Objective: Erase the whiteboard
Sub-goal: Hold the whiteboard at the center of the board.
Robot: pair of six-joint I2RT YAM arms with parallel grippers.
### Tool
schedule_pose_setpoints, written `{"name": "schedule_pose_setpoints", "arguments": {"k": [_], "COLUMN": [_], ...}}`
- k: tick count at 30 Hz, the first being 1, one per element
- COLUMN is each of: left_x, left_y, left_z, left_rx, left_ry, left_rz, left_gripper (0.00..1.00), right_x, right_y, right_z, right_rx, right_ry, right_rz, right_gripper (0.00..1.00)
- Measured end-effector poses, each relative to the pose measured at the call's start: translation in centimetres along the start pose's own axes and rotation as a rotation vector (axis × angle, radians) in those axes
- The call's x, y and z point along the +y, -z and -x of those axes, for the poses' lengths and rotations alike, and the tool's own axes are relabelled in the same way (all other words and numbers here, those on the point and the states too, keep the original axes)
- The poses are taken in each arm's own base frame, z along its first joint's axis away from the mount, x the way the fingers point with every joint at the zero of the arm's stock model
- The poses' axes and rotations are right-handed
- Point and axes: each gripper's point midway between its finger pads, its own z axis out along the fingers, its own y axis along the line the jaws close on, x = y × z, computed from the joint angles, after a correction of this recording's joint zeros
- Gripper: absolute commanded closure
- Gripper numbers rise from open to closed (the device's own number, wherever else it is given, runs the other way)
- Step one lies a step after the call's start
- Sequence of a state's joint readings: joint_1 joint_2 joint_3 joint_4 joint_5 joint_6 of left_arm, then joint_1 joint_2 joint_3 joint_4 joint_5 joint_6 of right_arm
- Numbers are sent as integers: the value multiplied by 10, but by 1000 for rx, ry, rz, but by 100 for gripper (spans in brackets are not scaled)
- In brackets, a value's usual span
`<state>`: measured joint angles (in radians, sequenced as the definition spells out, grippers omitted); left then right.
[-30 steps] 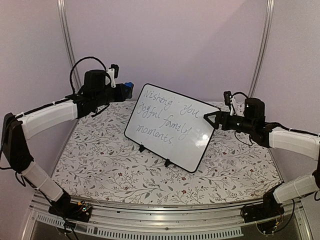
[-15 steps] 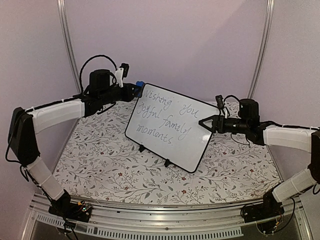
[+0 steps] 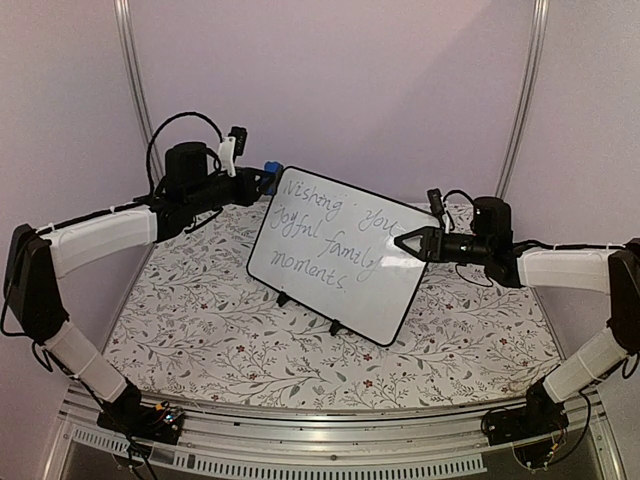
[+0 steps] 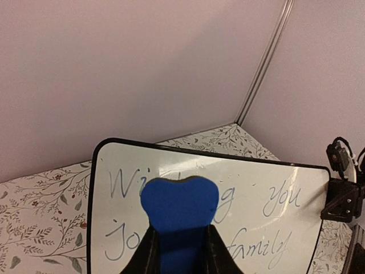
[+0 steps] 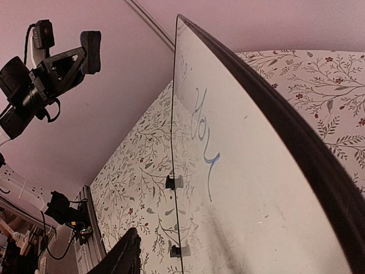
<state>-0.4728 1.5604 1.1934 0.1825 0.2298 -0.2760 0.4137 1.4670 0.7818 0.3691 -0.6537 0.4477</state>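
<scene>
The whiteboard [image 5: 245, 148] is at a slant across the right gripper's open fingers, so next the right gripper lines up straight and grips the whiteboard's side edge [image 3: 425, 268] before the left gripper erases.
The whiteboard [image 3: 335, 255] stands tilted on small black feet in the middle of the table and bears grey handwriting. My left gripper [image 3: 260, 183] is shut on a blue eraser [image 3: 272, 168], held just off the board's upper left corner. In the left wrist view the eraser [image 4: 179, 200] sits between my left gripper's fingers [image 4: 179, 231], in front of the board's written face [image 4: 251, 174]. My right gripper [image 3: 405, 243] is open at the board's right edge. In the right wrist view one finger [image 5: 125, 254] shows in front of the board's face [image 5: 256, 188]; the other is hidden.
The table [image 3: 200, 300] has a floral cloth. Pale walls with metal corner posts [image 3: 128, 60] close in the back and sides. A metal rail [image 3: 320, 430] runs along the near edge between the arm bases.
My right gripper has moved left until it reaches the board's right edge. My left gripper swung right with the eraser toward the board's upper left corner, then eased back slightly.
</scene>
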Motion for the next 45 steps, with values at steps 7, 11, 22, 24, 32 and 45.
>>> {"name": "schedule_pose_setpoints", "arguments": {"k": [7,11,22,24,32,45], "left_x": [4,5,7,8,9,11], "left_y": [6,6,6,6,7,7], "left_z": [7,7,8,8,8,9], "left_rx": [-30,-31,-33,-33,-34,-35], "left_ry": [-11,-11,-6,-6,-3,0], "left_rz": [33,37,42,44,47,51], "left_gripper": [100,100,100,100,100,100], "right_x": [1,1,13,15,24,13], "right_y": [0,0,1,3,10,18], "right_z": [1,1,0,0,6,-1], "right_rx": [-5,-5,-3,-2,-26,-84], "right_ry": [-8,-12,8,11,51,56], "right_rz": [8,9,-8,-14,-12,9], "right_gripper": [78,91,46,44,26,30]}}
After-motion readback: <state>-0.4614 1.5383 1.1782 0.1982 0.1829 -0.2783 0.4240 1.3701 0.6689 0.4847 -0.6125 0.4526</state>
